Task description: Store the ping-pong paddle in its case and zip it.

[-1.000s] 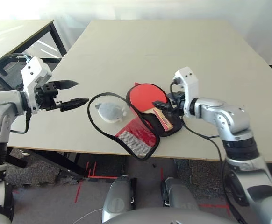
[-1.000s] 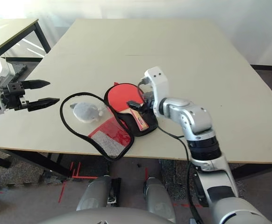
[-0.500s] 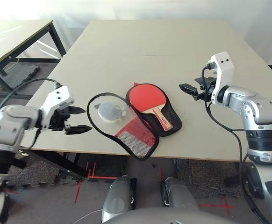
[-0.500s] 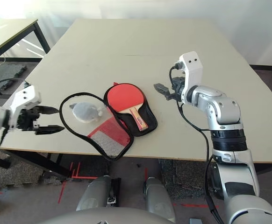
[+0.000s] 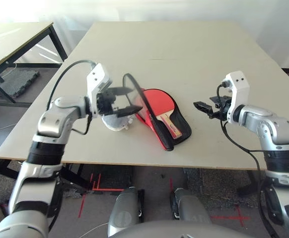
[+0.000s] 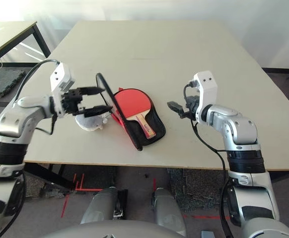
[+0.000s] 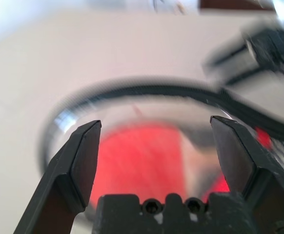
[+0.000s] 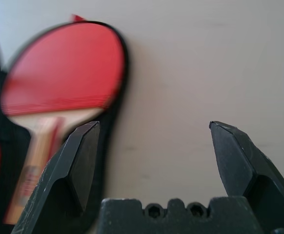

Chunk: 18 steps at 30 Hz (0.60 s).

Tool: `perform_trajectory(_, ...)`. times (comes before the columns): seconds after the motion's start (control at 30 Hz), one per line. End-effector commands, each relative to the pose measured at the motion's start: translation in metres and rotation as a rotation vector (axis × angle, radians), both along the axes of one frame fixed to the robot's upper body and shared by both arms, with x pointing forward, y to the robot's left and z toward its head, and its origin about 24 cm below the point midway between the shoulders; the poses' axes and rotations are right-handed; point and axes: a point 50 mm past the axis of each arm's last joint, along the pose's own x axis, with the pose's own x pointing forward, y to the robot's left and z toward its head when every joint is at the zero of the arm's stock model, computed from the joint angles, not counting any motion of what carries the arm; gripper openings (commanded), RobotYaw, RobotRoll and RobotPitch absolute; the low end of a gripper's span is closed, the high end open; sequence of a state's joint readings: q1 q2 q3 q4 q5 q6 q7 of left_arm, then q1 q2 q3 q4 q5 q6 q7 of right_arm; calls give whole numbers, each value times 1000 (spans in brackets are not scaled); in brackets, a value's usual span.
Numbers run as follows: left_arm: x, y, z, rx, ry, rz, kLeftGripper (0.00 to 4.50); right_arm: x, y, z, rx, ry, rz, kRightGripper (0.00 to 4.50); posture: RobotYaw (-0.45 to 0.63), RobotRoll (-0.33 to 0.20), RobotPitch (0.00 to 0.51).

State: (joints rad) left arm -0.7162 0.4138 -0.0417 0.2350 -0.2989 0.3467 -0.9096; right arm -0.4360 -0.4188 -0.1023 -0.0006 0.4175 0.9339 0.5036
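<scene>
My right gripper should pull the case (image 5: 186,130) clear of the whale once the case's flap falls shut and before zipping, because the plush whale (image 5: 115,122) is crowding the case's edge.
The ping-pong paddle (image 5: 157,102) lies red face up on the black half of the case (image 5: 184,133), its wooden handle (image 8: 32,161) pointing toward the table's front edge. The case's other half, the flap (image 5: 159,135), stands up on edge beside the paddle, its black zipper rim (image 7: 147,90) curving in an arc. My left gripper (image 5: 134,99) is open at the top of that raised flap, fingers against its rim from the left. My right gripper (image 6: 172,106) hovers open to the right of the paddle, clear of it, with nothing between its fingers.
A small grey plush whale (image 5: 115,121) lies on the table (image 5: 184,44) just left of the case, under my left gripper. A second table (image 5: 15,34) stands at the far left. The case sits near the table's front edge.
My left arm has swung in from the table's left side to the case, and the flap has gone from lying flat to standing on edge. My right gripper drew back from the paddle's handle.
</scene>
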Motion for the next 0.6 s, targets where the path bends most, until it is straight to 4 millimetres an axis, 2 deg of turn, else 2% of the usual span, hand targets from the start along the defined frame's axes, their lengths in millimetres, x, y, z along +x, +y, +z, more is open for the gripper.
perform_trajectory(0.03, 11, -10, -2, 10, -33, 25, 4500, -7, -2, -6, 49, 31, -8, 4450, 53, 0, 30)
perform_trajectory(0.2, 15, -20, -6, 26, -38, -19, 4500, -14, -5, -10, 130, 45, -17, 4450, 37, 0, 34)
perform_trajectory(0.33, 14, -20, -8, 37, -18, -44, 4500, -17, -6, -12, 147, 60, -15, 4450, 32, 0, 36)
perform_trajectory(0.47, -1, -9, -15, 84, 67, -162, 4500, -25, 4, -22, 179, 103, 31, 4450, 44, 0, 36)
perform_trajectory(0.6, -12, 0, -18, 111, 107, -181, 4500, -28, 12, -31, 186, 139, 53, 4450, 61, 0, 35)
